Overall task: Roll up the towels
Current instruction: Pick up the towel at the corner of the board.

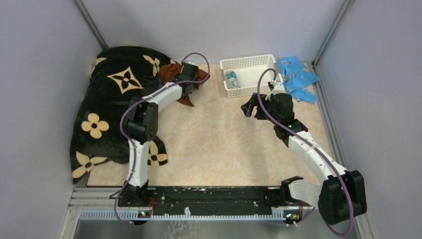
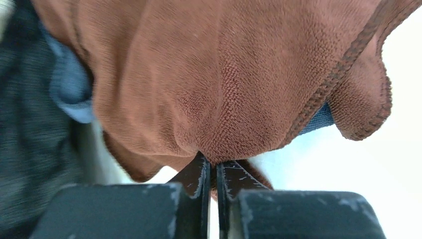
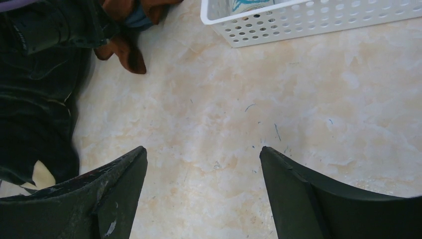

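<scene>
The brown towel lies crumpled (image 1: 169, 72) over the grey-blue towel, far from my right gripper. My left gripper should therefore spread it out across the open middle (image 1: 219, 130) first.
The rust-brown towel (image 1: 172, 78) hangs crumpled at the back left beside the black blanket. My left gripper (image 1: 189, 85) is shut on it; in the left wrist view its jaws (image 2: 213, 167) pinch a fold of the towel (image 2: 224, 74). A slate grey-blue towel (image 2: 69, 92) peeks out behind the brown one. The teal-and-white towel (image 1: 231, 78) sits rolled in the white basket (image 1: 249, 60). My right gripper (image 1: 250, 105) is open and empty above the bare tabletop, its fingers (image 3: 119, 179) wide apart. The brown towel also shows in the right wrist view (image 3: 124, 52).
The big black blanket with tan flowers (image 1: 112, 99) covers the left side. A bright light-blue cloth (image 1: 297, 75) lies right of the basket. The basket's wall (image 3: 308, 20) shows at the top of the right wrist view. Grey walls enclose the table.
</scene>
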`<action>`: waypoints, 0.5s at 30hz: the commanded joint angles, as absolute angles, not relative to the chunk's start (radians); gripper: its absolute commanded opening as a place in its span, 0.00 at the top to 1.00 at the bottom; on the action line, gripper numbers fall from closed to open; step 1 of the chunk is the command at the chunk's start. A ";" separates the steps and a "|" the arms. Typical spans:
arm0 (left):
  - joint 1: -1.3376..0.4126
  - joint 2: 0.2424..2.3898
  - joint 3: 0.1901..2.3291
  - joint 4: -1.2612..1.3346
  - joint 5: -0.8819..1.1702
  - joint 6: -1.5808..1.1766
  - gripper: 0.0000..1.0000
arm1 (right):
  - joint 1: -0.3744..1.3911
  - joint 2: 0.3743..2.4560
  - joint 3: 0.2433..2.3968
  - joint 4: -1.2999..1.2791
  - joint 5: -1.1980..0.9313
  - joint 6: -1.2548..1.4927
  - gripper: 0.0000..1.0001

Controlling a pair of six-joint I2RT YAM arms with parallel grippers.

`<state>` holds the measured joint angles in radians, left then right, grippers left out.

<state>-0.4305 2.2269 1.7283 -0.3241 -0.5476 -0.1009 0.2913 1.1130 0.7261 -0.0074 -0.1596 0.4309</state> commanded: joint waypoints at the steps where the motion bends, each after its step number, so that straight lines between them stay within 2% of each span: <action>1: -0.433 2.041 1.772 -0.294 -0.622 -0.011 1.00 | 0.284 1.062 0.732 0.035 -0.158 0.428 0.16; 4: -0.433 1.943 1.831 -0.274 -0.642 0.057 1.00 | 0.283 1.052 0.731 0.034 -0.162 0.429 0.16; 8: -0.453 1.842 1.972 -0.322 -0.559 0.095 1.00 | 0.284 1.029 0.726 0.034 -0.157 0.431 0.16; 15: -0.642 1.674 2.049 -0.384 -0.352 0.151 1.00 | 0.283 0.961 0.721 0.017 -0.138 0.429 0.16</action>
